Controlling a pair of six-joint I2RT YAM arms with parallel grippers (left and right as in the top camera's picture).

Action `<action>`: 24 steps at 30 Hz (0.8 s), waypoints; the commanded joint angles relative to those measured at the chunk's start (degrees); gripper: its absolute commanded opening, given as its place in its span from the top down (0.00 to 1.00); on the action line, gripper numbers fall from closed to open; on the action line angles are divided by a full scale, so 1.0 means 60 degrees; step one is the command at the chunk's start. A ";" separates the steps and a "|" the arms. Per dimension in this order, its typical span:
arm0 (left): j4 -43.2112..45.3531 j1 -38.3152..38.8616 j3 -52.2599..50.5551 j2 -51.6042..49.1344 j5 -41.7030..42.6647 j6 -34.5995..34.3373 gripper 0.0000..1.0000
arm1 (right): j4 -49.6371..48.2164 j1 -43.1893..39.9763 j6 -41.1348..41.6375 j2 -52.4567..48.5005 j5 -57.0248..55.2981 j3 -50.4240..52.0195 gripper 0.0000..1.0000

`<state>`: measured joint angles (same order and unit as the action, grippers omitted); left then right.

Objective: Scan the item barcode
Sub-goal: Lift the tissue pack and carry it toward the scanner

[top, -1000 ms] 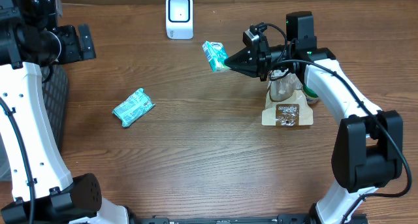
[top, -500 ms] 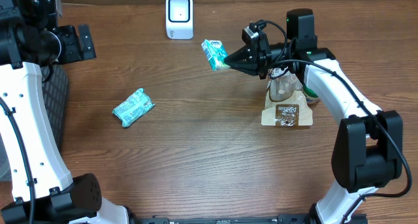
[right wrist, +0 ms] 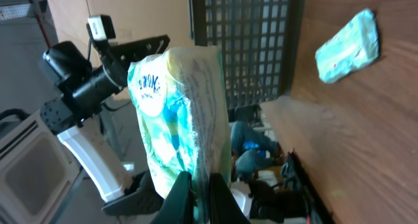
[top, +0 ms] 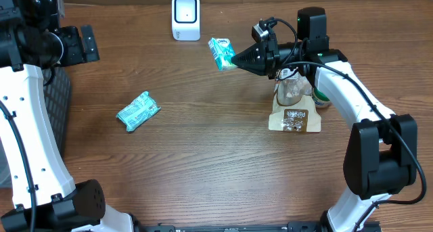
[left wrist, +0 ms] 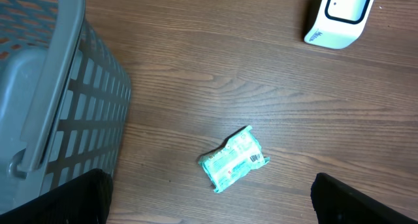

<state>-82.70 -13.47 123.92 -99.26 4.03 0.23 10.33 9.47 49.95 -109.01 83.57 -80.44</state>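
Next, I swing the packet [top: 221, 53] over the scanner's window [top: 185, 10] and tilt it down, because my right gripper is pointing it toward the basket, off to the side of the scanner.
My right gripper [top: 235, 59] is shut on the edge of a small teal-and-white packet [top: 220, 53], held above the table just right of the white barcode scanner [top: 185, 17]. In the right wrist view the packet [right wrist: 179, 106] stands upright, pinched between the two dark fingers [right wrist: 183, 196]. A second teal packet [top: 138, 111] lies flat on the wood at centre left and also shows in the left wrist view [left wrist: 234, 160]. My left gripper [top: 80, 44] hangs high at the far left, open with nothing between its fingers [left wrist: 78, 198].
A grey slatted basket [left wrist: 46, 87] stands at the table's left edge. A brown pouch [top: 295, 117] and a clear jar [top: 292, 90] sit under my right arm. The scanner [left wrist: 339, 14] stands at the back of the table.
My right gripper has kept the held packet almost still. The brown pouch has shifted a little to the left. The left arm is still.
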 commanded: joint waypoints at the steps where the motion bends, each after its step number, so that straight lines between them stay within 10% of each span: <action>1: 0.0036 0.0124 0.0175 0.0040 -0.0025 0.0182 0.01 | -0.0703 0.0015 0.0503 0.0168 -0.0448 -0.0040 0.96; 13: 0.0036 0.0124 0.0175 0.0040 -0.0025 0.0182 0.00 | -0.1515 0.0656 -0.0692 0.0168 -0.2069 -0.0040 0.96; 24: 0.0036 0.0124 0.0175 0.0040 -0.0025 0.0182 0.01 | 0.4105 0.1330 -0.4189 0.0168 -0.5737 -0.1053 0.96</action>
<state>-82.70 -13.47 123.92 -99.26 4.03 0.23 29.45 16.21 34.41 -109.01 60.20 -81.69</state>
